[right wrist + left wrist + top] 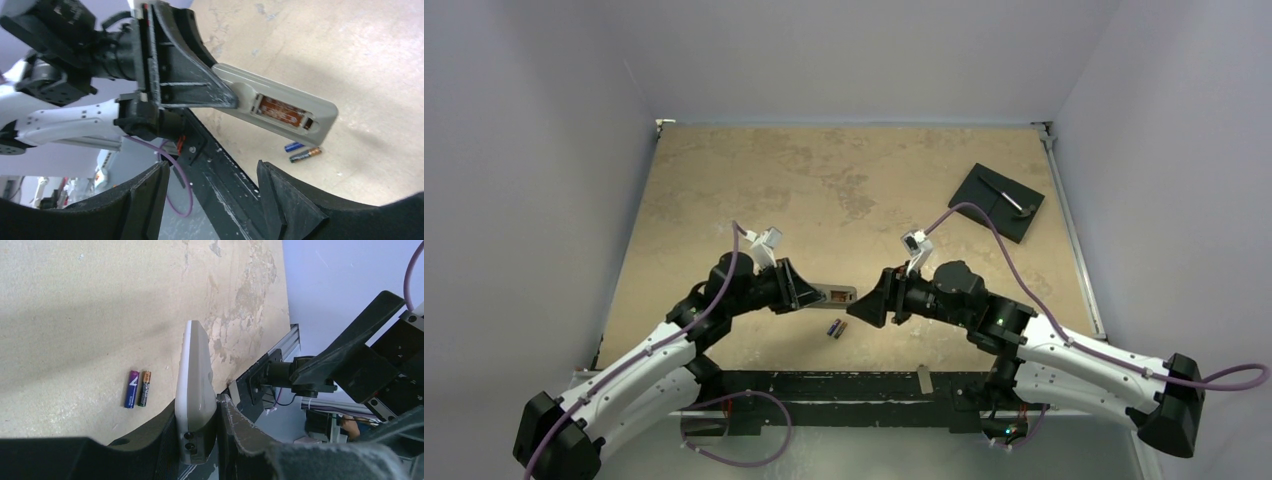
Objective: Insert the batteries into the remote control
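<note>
The grey battery cover [925,379] is lying free across the black rail, so my right gripper should keep moving toward it, go down, and close on its long sides [926,383].
My left gripper [802,288] is shut on one end of the remote control [835,295], holding it above the table near the front. The left wrist view shows the remote control [196,375] edge-on, pinched between the two fingers. In the right wrist view its grey back [320,107] faces me, and the open battery compartment [280,108] shows a copper-coloured inside. The batteries [836,328] lie side by side on the table just below the remote: a purple one [131,389] and a dark one with an orange end [145,388]. My right gripper [869,305] stands open and holds nothing, close to the remote's free end.
A black square plate [984,205] carrying a narrow grey strip [1006,196] lies at the back right. A black rail [844,385] runs along the table's near edge, close under both grippers. Grey walls enclose the table on three sides.
</note>
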Controlling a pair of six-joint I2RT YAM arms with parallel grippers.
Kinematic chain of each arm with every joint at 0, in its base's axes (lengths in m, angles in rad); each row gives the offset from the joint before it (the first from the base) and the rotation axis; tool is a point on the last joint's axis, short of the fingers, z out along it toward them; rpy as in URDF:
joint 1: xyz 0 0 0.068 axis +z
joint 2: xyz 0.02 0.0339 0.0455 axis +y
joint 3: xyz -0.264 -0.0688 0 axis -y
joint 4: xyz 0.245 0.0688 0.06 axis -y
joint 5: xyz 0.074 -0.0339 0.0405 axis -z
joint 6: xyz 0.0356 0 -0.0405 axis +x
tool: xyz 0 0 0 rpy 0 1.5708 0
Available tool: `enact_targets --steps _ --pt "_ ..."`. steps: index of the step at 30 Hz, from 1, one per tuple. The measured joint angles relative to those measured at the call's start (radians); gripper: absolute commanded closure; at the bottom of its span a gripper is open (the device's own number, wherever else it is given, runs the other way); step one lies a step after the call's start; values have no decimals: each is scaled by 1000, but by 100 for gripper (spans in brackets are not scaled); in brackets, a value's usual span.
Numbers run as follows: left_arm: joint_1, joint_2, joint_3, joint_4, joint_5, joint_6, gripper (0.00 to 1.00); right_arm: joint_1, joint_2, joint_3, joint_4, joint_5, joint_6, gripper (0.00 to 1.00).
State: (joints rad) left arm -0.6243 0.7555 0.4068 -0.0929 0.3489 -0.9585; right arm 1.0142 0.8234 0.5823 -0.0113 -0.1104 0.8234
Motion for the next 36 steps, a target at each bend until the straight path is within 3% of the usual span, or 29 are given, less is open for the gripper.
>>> enact_targets --steps 21,27,36 --pt "0 -35 105 -141 -39 106 100 0 -62 24 -540 250 -51 28" --pt "0 -44 133 -163 -31 140 100 24 20 52 -648 289 -37 28" --pt "0 -48 142 -171 12 171 100 158 135 80 -784 383 61 29"
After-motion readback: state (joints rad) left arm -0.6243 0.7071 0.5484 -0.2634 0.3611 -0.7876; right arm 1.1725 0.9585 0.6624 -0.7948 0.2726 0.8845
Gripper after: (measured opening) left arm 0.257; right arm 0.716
